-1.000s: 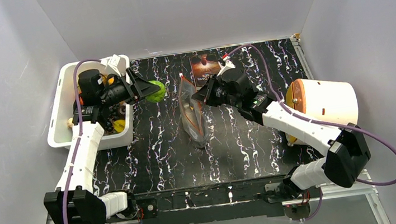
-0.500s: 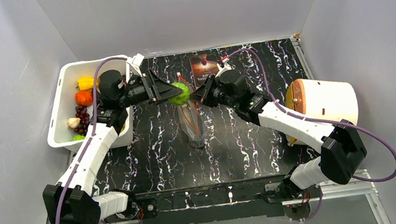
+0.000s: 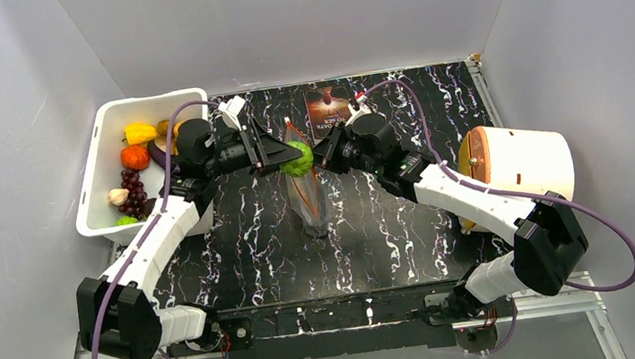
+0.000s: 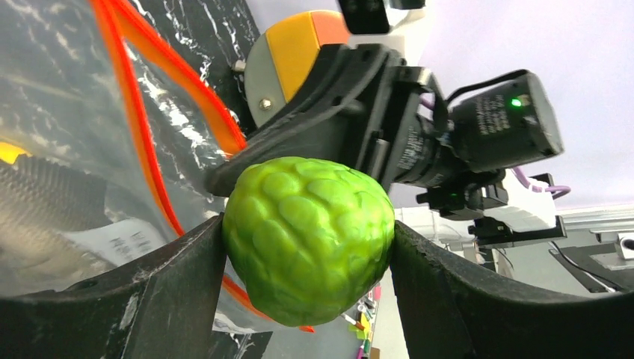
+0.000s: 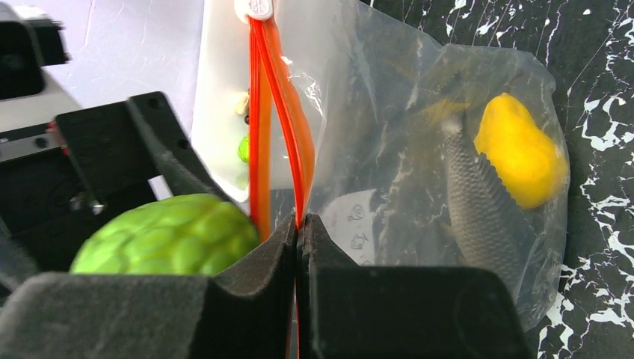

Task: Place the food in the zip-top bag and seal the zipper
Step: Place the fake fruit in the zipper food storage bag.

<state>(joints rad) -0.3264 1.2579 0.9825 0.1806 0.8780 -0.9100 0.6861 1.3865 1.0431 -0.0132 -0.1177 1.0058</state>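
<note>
The green fruit is crowding the robot's right gripper where the bag's opening is narrow (image 5: 278, 176), so the left gripper should pull back and go in lower, through the opening's middle (image 3: 301, 188).
My left gripper (image 3: 297, 158) is shut on a bumpy green fruit (image 4: 308, 237), also seen from above (image 3: 299, 158), and holds it at the mouth of the zip-top bag (image 3: 308, 194). The clear bag stands upright mid-table. My right gripper (image 5: 299, 224) is shut on the red-orange zipper (image 5: 280, 112) strip at the bag's mouth and holds it up. In the right wrist view the bag (image 5: 419, 134) holds a yellow fruit (image 5: 519, 153) and a grey fish-like item (image 5: 486, 217). The green fruit (image 5: 168, 235) shows just left of the strip.
A white tub (image 3: 104, 172) at the back left holds several toy foods. A dark booklet (image 3: 326, 106) lies at the back. A white and orange cylinder (image 3: 520, 165) sits at the right.
My left gripper has carried the green fruit rightward from beside the tub to the bag's mouth. The right gripper kept its hold on the zipper, shifting slightly.
</note>
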